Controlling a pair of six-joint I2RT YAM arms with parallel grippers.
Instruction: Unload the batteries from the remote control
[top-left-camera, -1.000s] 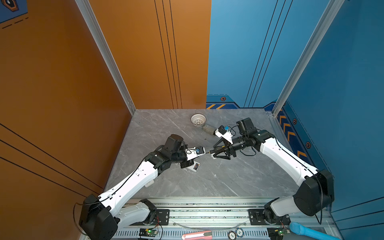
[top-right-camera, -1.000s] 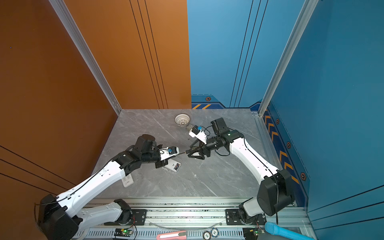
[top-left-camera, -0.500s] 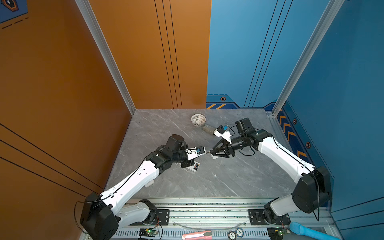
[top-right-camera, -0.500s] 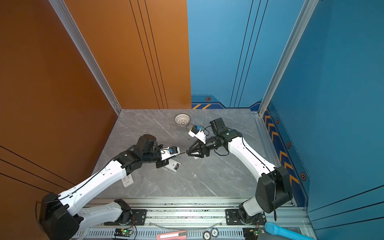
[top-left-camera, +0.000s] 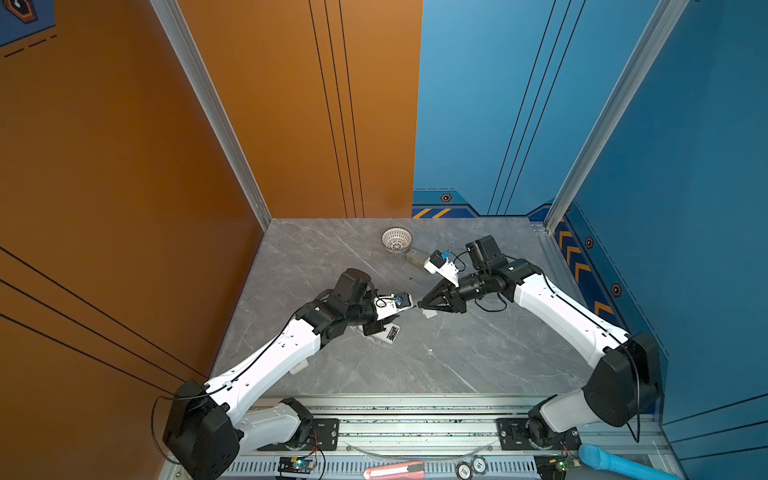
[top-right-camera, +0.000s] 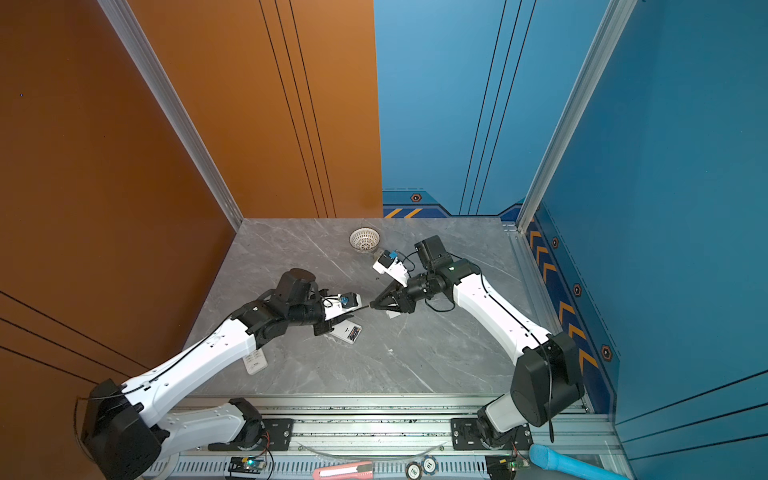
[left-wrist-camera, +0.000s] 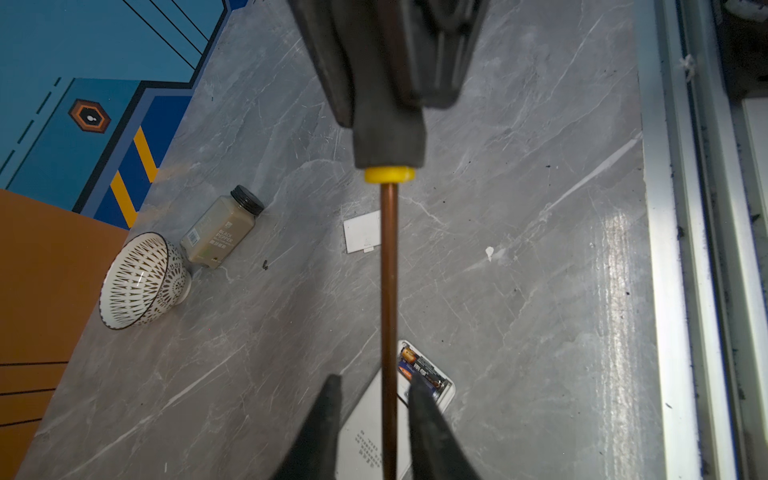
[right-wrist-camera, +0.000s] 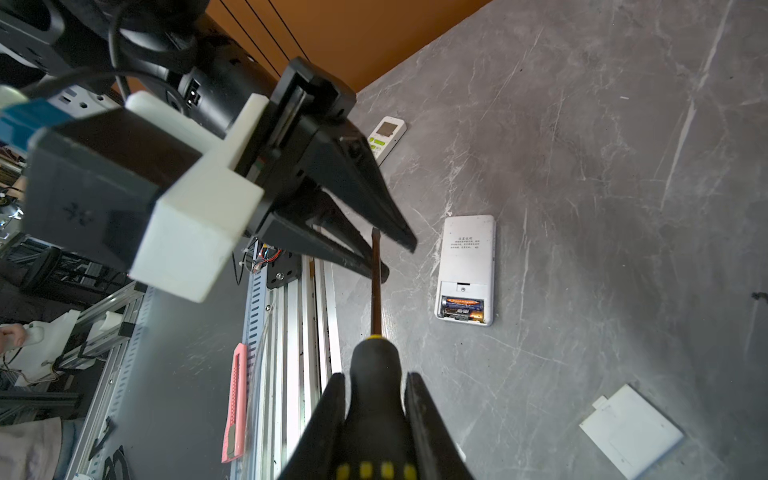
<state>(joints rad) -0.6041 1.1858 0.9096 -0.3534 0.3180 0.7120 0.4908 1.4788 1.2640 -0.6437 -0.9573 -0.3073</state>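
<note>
The robot's right gripper should pull the screwdriver's shaft clear before the left gripper holds the remote control still, because the shaft stands within the left gripper's open fingers.
The white remote control lies face down on the grey table, its end compartment uncovered. Black-and-orange batteries sit inside it, also seen in the left wrist view as batteries in the remote. A screwdriver hangs level above the table between my two arms. My right gripper is shut on its black handle. My left gripper is open, its fingers standing either side of the copper shaft near the tip. In both top views the grippers meet nose to nose above the remote.
The loose white battery cover lies on the table beneath my right gripper. A patterned bowl stands at the back, and a pepper jar lies on its side there. A second remote lies under my left arm. A pink box cutter rests on the front rail.
My right gripper has closed from wide open onto the screwdriver handle. My left gripper, shut on the shaft before, has opened. Both arms stay almost in place.
</note>
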